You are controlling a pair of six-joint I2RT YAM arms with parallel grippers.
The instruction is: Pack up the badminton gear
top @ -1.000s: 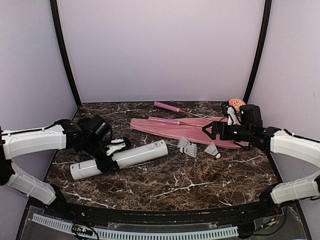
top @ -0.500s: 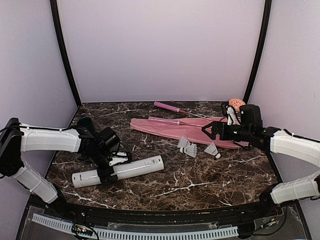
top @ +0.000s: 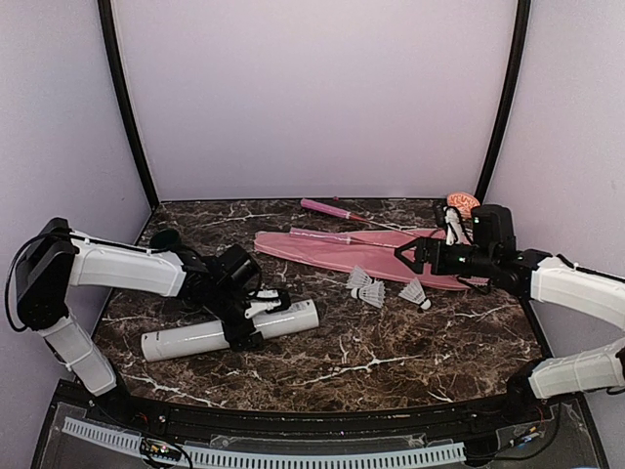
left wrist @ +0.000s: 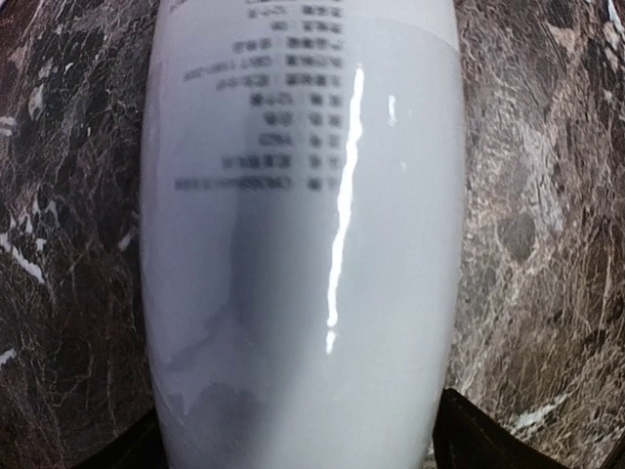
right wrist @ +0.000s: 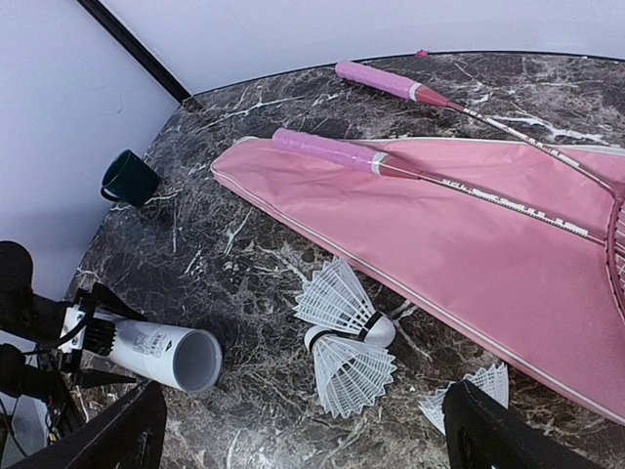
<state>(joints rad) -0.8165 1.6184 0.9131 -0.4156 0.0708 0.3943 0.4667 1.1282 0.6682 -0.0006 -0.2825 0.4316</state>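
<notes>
A clear lid closes the tube's end (right wrist: 198,361) near the shuttlecocks, so my right gripper should pull the lid (top: 313,315) off while my left gripper steadies the tube.
The long pale grey tube (top: 229,330) lies on the marble, its capped end (right wrist: 195,362) toward the shuttlecocks. My left gripper (top: 246,319) straddles it near its right half, open, one finger close to each side; the tube (left wrist: 303,244) fills the left wrist view. Three white shuttlecocks (top: 359,278) (top: 372,293) (top: 415,292) lie in front of the pink cover (top: 361,252). One pink-handled racket (top: 317,235) rests on the cover, the other (top: 327,207) lies behind it. My right gripper (top: 402,254) hangs open and empty above the shuttlecocks (right wrist: 337,298).
A dark green cup (top: 164,239) stands at the back left, behind my left arm. An orange-patterned bowl (top: 462,202) sits at the back right corner beside my right arm. Purple walls close the table on three sides.
My left gripper slid rightward along the tube and its jaws widened. The tube came down and shifted toward the near edge. The right arm stayed put.
</notes>
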